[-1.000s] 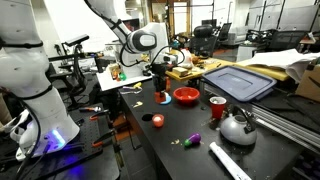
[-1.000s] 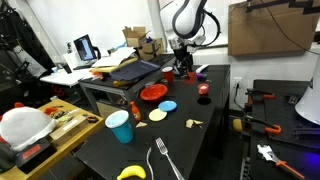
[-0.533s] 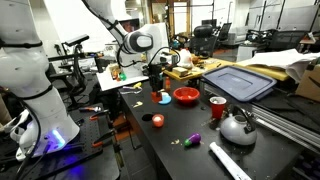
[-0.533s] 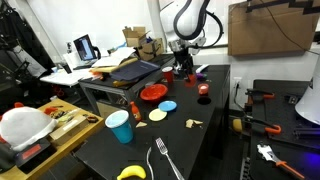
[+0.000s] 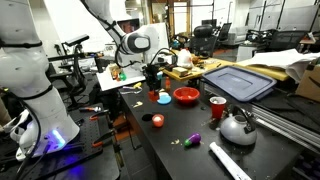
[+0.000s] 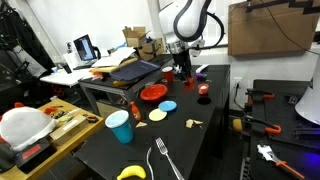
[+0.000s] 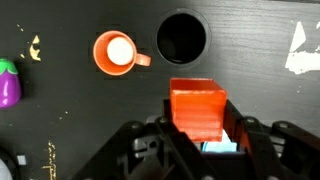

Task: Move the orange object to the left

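The orange object (image 7: pixel 197 110) hangs low above open black table (image 6: pixel 178 96) next to the blue disc. My gripper should keep going down until the orange object rests there, then let go.
The orange object (image 7: pixel 198 110), a small red-orange cube, fills the lower middle of the wrist view, and my gripper (image 7: pixel 200 128) is shut on it with a dark finger on each side. The cube hangs above the black table. In both exterior views the gripper (image 5: pixel 154 88) (image 6: pixel 182 70) points down over the table's far part, beside the blue disc (image 5: pixel 164 98).
On the table are a round orange piece with a pale centre (image 7: pixel 116 52) (image 5: pixel 157 121), a black round hole (image 7: pixel 182 37), and a purple eggplant toy (image 7: pixel 8 83). Also here are a red bowl (image 5: pixel 186 96), a red cup (image 5: pixel 217 106), a metal kettle (image 5: pixel 236 127), a blue cup (image 6: pixel 120 126) and a fork (image 6: pixel 163 160).
The arm has carried the cube a little to the left in an exterior view. The grip has stayed shut on it.
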Action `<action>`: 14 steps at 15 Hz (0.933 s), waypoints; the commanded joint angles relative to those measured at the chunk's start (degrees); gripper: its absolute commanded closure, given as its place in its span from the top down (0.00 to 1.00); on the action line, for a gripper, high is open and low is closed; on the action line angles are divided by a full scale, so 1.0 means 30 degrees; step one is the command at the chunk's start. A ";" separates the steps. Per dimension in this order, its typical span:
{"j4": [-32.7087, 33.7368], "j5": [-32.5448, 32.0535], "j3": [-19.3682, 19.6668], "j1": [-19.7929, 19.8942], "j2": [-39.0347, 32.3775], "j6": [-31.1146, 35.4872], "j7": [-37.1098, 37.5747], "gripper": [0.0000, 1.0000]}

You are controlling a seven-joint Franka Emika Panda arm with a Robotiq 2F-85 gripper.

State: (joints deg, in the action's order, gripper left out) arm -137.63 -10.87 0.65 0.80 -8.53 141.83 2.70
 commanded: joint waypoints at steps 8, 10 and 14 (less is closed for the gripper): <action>-0.0790 0.0728 -0.0781 -0.0538 0.1169 0.0897 -0.1740 0.26; -0.0454 0.0483 -0.0218 -0.0041 0.1120 0.1200 -0.1830 0.77; 0.0826 0.0906 0.1942 0.1894 0.0485 0.1518 -0.2178 1.00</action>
State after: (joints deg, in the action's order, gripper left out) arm -137.24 -9.22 2.71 2.45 -6.69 145.70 -1.50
